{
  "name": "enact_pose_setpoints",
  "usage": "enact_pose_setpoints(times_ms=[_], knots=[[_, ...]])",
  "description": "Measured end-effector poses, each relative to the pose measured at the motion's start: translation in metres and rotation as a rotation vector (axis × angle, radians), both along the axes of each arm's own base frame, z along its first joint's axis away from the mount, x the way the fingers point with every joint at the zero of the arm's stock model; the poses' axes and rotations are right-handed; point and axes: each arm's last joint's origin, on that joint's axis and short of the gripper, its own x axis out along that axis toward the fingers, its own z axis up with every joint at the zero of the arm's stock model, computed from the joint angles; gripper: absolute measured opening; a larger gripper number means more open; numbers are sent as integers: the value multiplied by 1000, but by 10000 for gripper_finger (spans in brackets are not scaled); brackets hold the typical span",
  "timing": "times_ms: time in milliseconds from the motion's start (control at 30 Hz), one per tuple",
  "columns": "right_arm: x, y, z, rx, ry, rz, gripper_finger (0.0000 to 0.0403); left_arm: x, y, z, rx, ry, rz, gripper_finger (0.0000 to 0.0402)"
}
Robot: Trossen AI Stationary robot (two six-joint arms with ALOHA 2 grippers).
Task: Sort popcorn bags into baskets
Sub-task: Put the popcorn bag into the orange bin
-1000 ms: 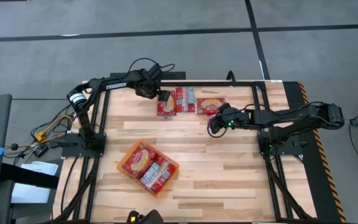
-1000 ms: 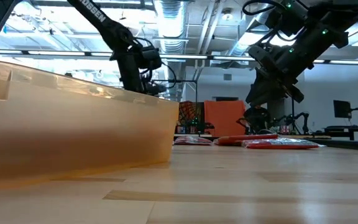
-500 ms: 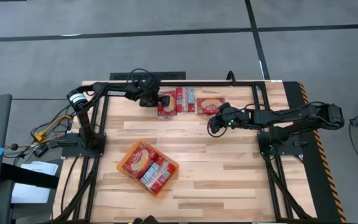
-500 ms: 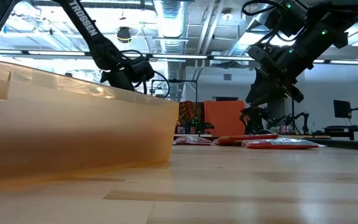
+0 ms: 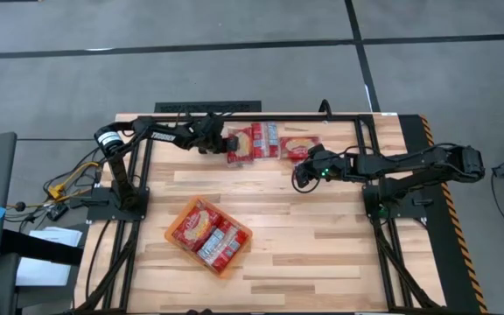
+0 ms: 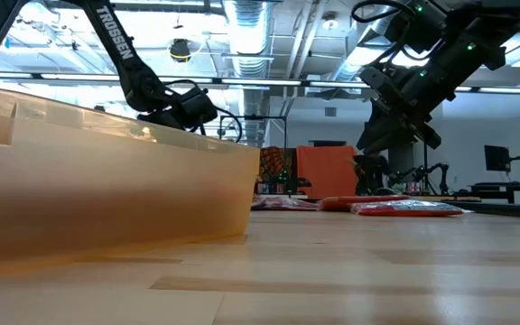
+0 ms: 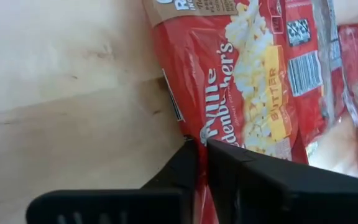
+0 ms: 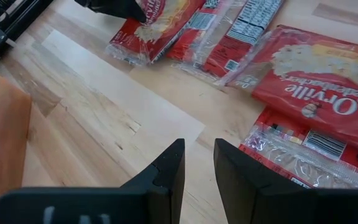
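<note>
My left gripper should keep pinching the popcorn bag's long edge (image 7: 196, 124) and next lift the bag and carry it over the open wood until it hangs above the orange basket (image 5: 208, 235).
Four red popcorn bags lie flat near the table's far edge: one (image 5: 240, 145) on the left, one (image 5: 266, 138) in the middle, two overlapping on the right. My left gripper (image 5: 221, 140) is down at the left bag (image 7: 241, 81) and shut on its side. The right gripper (image 5: 303, 179) hovers open just near of the right bags (image 8: 316, 68), nothing between its fingers (image 8: 169, 165). The orange basket (image 5: 178, 220) stands toward the near side with a few bags inside; in the low view its wall (image 6: 106, 181) hides my left gripper. My left gripper pinches the left bag's long left edge (image 7: 194, 124) between its two shut fingers (image 7: 229, 163). The fingers come slanting down from the table's left side, across that edge. The bag still lies on the table.
A black frame rail (image 5: 234, 116) runs along the far edge just behind the bags. Bare wood (image 5: 322, 227) lies between the bags and the basket.
My left gripper has sunk to the table at the left bag's edge, tipping lower as it went, and has shut on that edge. The right arm has kept still.
</note>
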Motion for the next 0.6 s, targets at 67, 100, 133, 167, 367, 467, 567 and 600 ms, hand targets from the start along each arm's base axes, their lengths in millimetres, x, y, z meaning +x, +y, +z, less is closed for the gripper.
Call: enact_pose_setpoints(times_ms=[67,100,133,167,367,467,567,600], knots=[[0,0,0,0,0,0,113,0,-1,0,-17,-13,-18,7],[0,0,0,1,0,1,113,0,-1,1,-28,-25,-33,4],[0,0,0,2,1,2,113,1,-2,4,-41,-43,-50,3],[0,0,0,2,2,2,113,1,-3,7,-53,-64,-72,3],[0,0,-1,3,5,3,113,-5,-23,47,-51,-94,-141,0],[0,0,-1,3,5,3,113,-13,-40,68,-39,-63,-183,0],[0,0,-1,3,5,4,113,-20,-63,93,-27,-69,-236,0],[0,0,-1,3,5,4,113,-22,-72,101,-19,-79,-257,0]])
